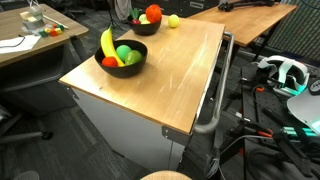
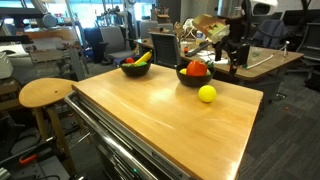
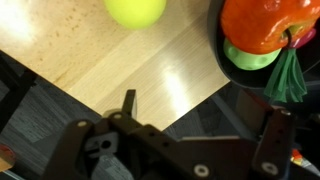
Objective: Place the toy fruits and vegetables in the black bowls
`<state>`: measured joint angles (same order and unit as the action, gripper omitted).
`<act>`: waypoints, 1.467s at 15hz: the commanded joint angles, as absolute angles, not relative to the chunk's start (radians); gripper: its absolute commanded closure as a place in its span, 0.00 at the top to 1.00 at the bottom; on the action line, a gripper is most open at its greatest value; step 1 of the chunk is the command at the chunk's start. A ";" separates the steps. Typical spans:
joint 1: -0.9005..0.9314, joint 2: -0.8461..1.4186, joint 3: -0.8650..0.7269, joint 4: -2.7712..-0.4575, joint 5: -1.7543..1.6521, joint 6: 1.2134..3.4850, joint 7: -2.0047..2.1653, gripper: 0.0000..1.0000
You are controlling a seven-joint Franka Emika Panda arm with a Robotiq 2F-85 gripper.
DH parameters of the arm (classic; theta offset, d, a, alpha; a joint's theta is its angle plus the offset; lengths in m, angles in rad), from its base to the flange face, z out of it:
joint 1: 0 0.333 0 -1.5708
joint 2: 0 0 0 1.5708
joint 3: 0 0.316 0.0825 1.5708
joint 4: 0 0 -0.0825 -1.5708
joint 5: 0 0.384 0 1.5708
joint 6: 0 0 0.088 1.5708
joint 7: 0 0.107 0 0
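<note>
The robot's gripper is out beyond the table's edge (image 3: 195,107), away from the loose lemon, so it needs to move back above the lemon (image 2: 207,94) and take it to the near bowl.
Two black bowls stand on the wooden table. The near bowl (image 1: 122,62) (image 2: 136,68) holds a toy banana (image 1: 107,43), a green fruit and a red one. The far bowl (image 1: 145,27) (image 2: 194,76) (image 3: 222,50) holds an orange-red toy vegetable (image 3: 262,24) and a green piece. A round yellow toy lies loose on the table beside the far bowl. My gripper (image 3: 200,115) (image 2: 232,50) (image 1: 122,10) is open and empty. It hangs just past the table's edge, close to the far bowl and the round yellow toy.
The table (image 1: 170,75) (image 2: 160,115) is a wooden top on a metal cabinet. A round wooden stool (image 2: 46,93) stands beside it. Desks, chairs and cables (image 1: 270,120) surround the table.
</note>
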<state>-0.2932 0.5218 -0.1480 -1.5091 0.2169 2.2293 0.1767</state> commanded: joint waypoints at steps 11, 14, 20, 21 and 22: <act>-0.260 0.500 -0.141 -1.591 0.220 2.283 0.158 1.00; -0.275 0.465 -0.152 -1.617 0.224 2.261 0.152 1.00; -0.294 0.421 -0.179 -1.662 0.219 2.228 0.149 1.00; -0.292 0.421 -0.182 -1.664 0.214 2.229 0.147 1.00; -0.290 0.425 -0.183 -1.663 0.212 2.230 0.147 1.00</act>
<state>-0.2937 0.4587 -0.1811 -1.6306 0.2159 2.2354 0.1653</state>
